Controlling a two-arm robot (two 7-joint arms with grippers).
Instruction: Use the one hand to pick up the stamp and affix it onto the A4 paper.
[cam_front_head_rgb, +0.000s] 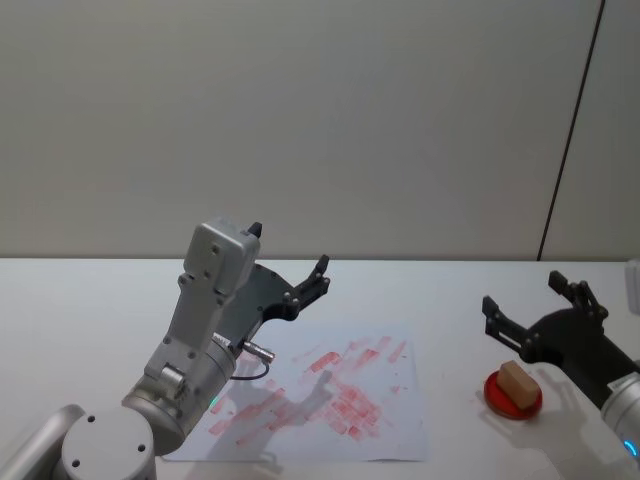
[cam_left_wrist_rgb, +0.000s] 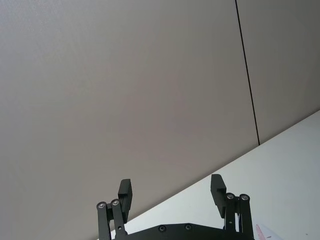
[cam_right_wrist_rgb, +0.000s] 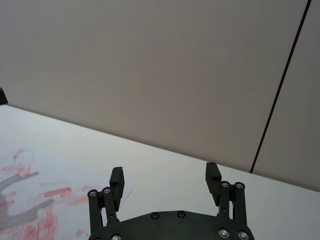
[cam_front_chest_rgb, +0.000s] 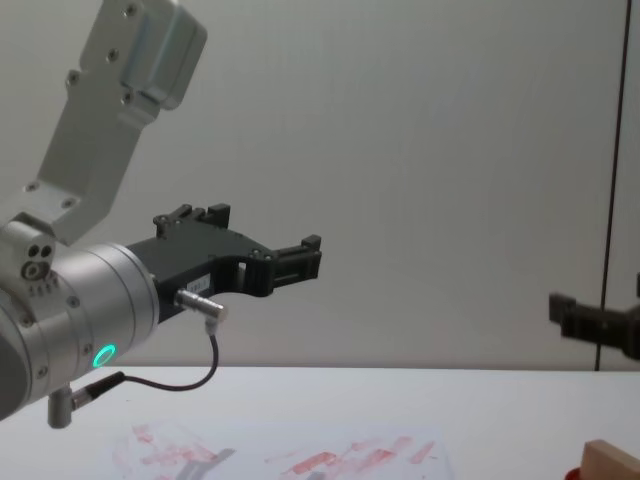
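Note:
My gripper is about to lift the stamp. The stamp should come free and leave the red pad behind, because the pad's red edge shows under the stamp.
The stamp, a small tan wooden block, rests on a flat red round pad at the right of the table; its top corner shows in the chest view. My right gripper hovers open just above and behind it, nothing between its fingers. The A4 paper, white with red smears, lies in the middle, and also appears in the right wrist view and the chest view. My left gripper is open and raised over the paper's far left part, pointing at the wall.
The white table runs back to a plain grey wall with a dark vertical seam at the right. My big silver left arm with its green light and a looping cable stands over the paper's near left corner.

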